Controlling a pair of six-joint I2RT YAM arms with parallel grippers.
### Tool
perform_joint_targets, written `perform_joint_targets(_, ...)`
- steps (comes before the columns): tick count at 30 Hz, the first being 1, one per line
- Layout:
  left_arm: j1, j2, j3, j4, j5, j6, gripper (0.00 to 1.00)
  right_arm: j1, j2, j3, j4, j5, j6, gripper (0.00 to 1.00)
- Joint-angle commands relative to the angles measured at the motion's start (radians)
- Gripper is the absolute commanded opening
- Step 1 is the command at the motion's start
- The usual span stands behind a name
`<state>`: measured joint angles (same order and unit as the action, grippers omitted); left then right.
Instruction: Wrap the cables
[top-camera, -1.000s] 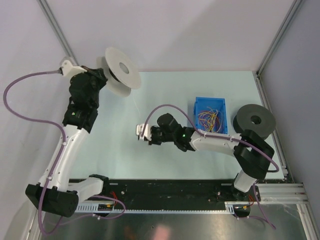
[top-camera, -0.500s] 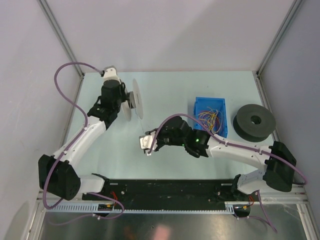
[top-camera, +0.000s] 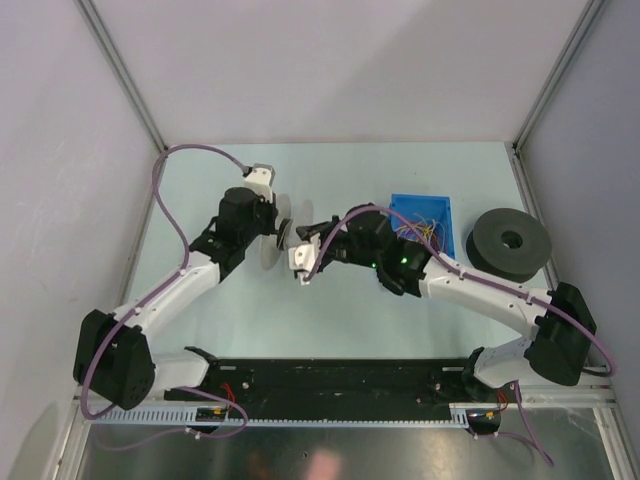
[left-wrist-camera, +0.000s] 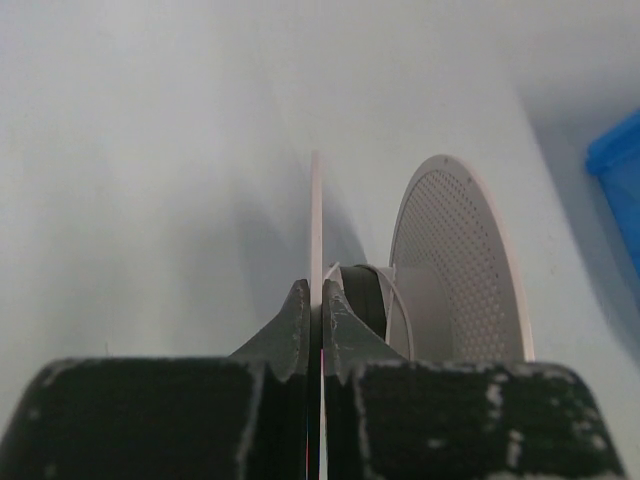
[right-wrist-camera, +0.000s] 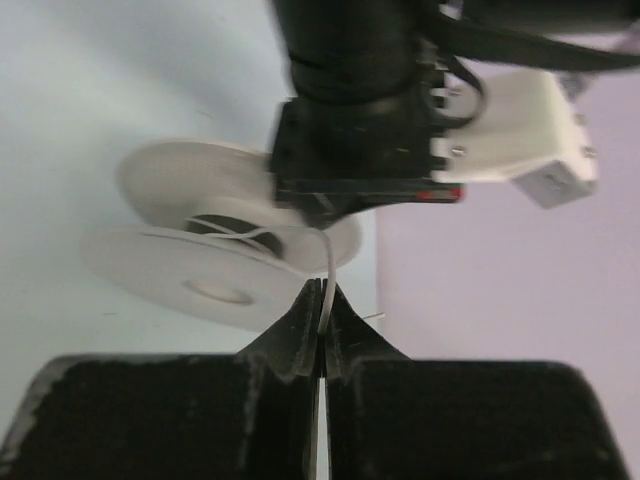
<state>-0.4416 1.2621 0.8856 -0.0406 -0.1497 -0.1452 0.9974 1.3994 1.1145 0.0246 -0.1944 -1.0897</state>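
Note:
The white wire on the black core (right-wrist-camera: 238, 232) is between both edges. My right gripper should keep pulling toward the blue bin (top-camera: 424, 213) until the wire is straight, and then let go.
My left gripper (top-camera: 268, 228) is shut on the thin flange (left-wrist-camera: 316, 215) of a white spool (top-camera: 276, 236), held upright above the middle of the table. The spool's black core (left-wrist-camera: 365, 297) carries a turn of thin white wire (left-wrist-camera: 397, 302). My right gripper (top-camera: 308, 233) sits just right of the spool and is shut on that white wire (right-wrist-camera: 327, 262), which runs up to the spool (right-wrist-camera: 190, 270). The coloured cables (top-camera: 424, 230), yellow and orange strands, lie in the blue bin (top-camera: 440, 210), partly hidden behind my right arm.
A black spool (top-camera: 510, 242) lies flat at the right edge of the table. Grey walls and metal frame posts close in the table at the back and sides. A black rail runs along the near edge.
My left arm has swung the white spool from the back left corner down to the table's middle. My right gripper has risen to meet it.

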Motion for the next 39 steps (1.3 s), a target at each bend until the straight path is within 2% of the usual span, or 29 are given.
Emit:
perform_joint_targets(1, -0.011, -0.1, -0.028, 0.163, 0.19, 0.125, 0.0, -0.056, 0.024, 0.089, 0.074, -0.039, -0.005, 0.0)
perform_joint_targets(11, -0.009, -0.283, -0.176, 0.193, 0.569, 0.363, 0.0, -0.204, 0.068, 0.163, 0.036, -0.118, 0.057, 0.0)
perform_joint_targets(18, 0.062, -0.364, -0.173, 0.115, 0.764, 0.394, 0.0, -0.321, 0.072, 0.176, -0.015, -0.174, 0.099, 0.0)
perform_joint_targets(34, 0.069, -0.372, -0.156, -0.047, 0.822, 0.561, 0.0, -0.429, 0.084, 0.177, -0.001, -0.174, 0.141, 0.0)
perform_joint_targets(39, 0.072, -0.386, -0.153, -0.07, 0.845, 0.56, 0.0, -0.464, 0.087, 0.179, -0.013, -0.178, 0.16, 0.0)
